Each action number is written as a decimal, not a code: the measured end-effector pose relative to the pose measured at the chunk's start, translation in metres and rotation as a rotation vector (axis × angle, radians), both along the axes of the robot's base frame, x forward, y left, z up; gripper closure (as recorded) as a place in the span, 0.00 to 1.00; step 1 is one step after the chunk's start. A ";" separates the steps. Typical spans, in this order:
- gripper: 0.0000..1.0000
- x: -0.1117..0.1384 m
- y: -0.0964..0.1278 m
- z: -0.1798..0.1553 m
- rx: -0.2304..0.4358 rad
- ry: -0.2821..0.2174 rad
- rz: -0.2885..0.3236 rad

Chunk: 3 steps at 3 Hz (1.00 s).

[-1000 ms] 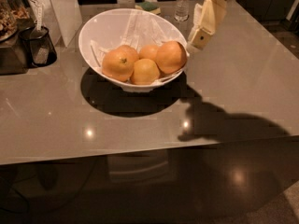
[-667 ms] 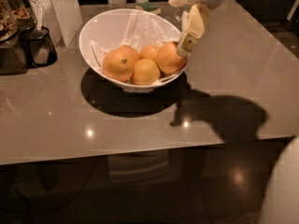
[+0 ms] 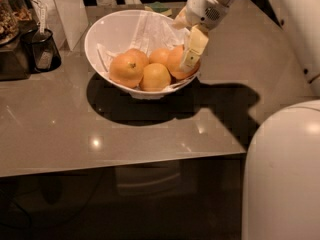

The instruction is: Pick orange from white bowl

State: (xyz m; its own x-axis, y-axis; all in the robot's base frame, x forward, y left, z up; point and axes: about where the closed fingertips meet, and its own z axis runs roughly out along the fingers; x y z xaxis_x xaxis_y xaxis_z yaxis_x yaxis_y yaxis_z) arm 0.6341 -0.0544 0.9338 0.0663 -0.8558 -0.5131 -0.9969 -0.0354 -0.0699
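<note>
The smaller oranges [image 3: 155, 77] will stay put in the bowl when I pick up the orange [image 3: 179, 61], because it is at the edge of the group.
The white bowl [image 3: 107, 31] stands on the grey table and holds several oranges on a crinkled white lining. The orange [image 3: 174, 63], large and plain-skinned, lies at the bowl's right side. A large orange with a dark stem dimple [image 3: 128, 67] lies at the left, with two smaller ones [image 3: 155, 77] between them. My gripper [image 3: 181, 59] reaches down from the upper right into the bowl and is open. One cream finger [image 3: 193, 49] lies over the orange's right front. The other finger is mostly hidden behind the orange.
A dark cup with a tag [image 3: 44, 49] and a jar [image 3: 7, 14] stand at the far left. A white panel [image 3: 65, 11] leans behind the bowl. My white body [image 3: 282, 174] fills the lower right. The table's front edge [image 3: 125, 164] runs across the middle.
The gripper has moved left and down from beside the bowl's right rim onto the right-hand orange. My white body has come into view at lower right.
</note>
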 end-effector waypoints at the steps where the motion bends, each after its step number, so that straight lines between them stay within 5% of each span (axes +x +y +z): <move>1: 0.00 -0.012 -0.011 -0.020 -0.025 0.057 -0.017; 3: 0.43 -0.003 -0.005 -0.021 -0.011 0.037 -0.026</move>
